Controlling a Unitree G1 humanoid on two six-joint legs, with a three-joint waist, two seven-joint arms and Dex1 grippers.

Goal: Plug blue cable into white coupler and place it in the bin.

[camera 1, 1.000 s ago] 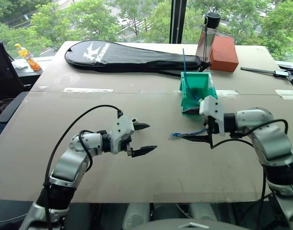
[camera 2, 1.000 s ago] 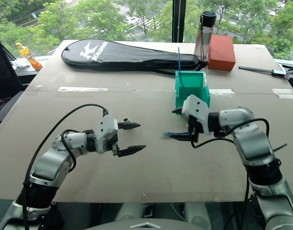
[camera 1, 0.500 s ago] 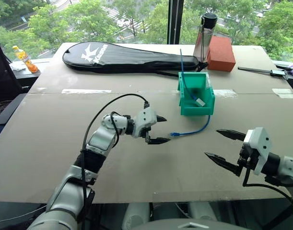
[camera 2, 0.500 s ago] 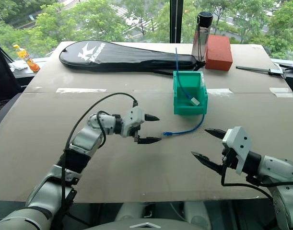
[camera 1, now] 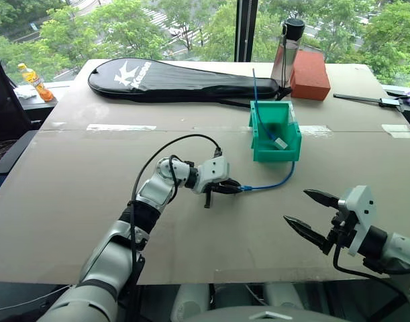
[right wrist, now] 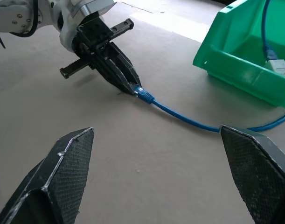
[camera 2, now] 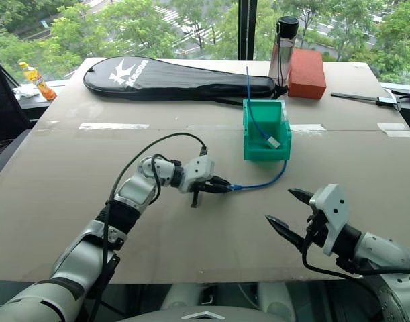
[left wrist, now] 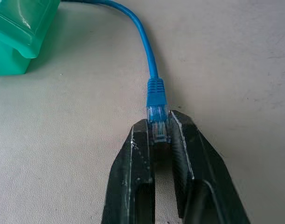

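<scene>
The clear plug's tip (left wrist: 160,131) is covered by my left gripper, so I should raise the plug to my right gripper. My right gripper should then take hold of the blue cable (left wrist: 156,91) behind the plug.
The blue cable (camera 1: 268,184) lies curved on the table. Its clear plug (left wrist: 158,122) is pinched between the fingers of my left gripper (camera 1: 233,187), which is shut on it. The cable's far end runs to the front right corner of the teal bin (camera 1: 262,153), where I lose it. The white coupler inside the bin sits on the end of a straighter blue cable (camera 1: 256,90) that sticks up out of the bin. My right gripper (camera 1: 295,206) hangs open and empty near the table's front edge, to the right of the cable.
A black racket bag (camera 1: 184,79) lies along the far side. A dark-capped bottle (camera 1: 287,50) and a red block (camera 1: 311,74) stand behind the bin. A dark tool (camera 1: 376,100) lies at the far right, and an orange drink bottle (camera 1: 33,77) at the far left.
My left gripper reached forward and to the right to the cable's plug and shut on it. My right gripper drew back from the bin's front toward the near edge, staying open.
</scene>
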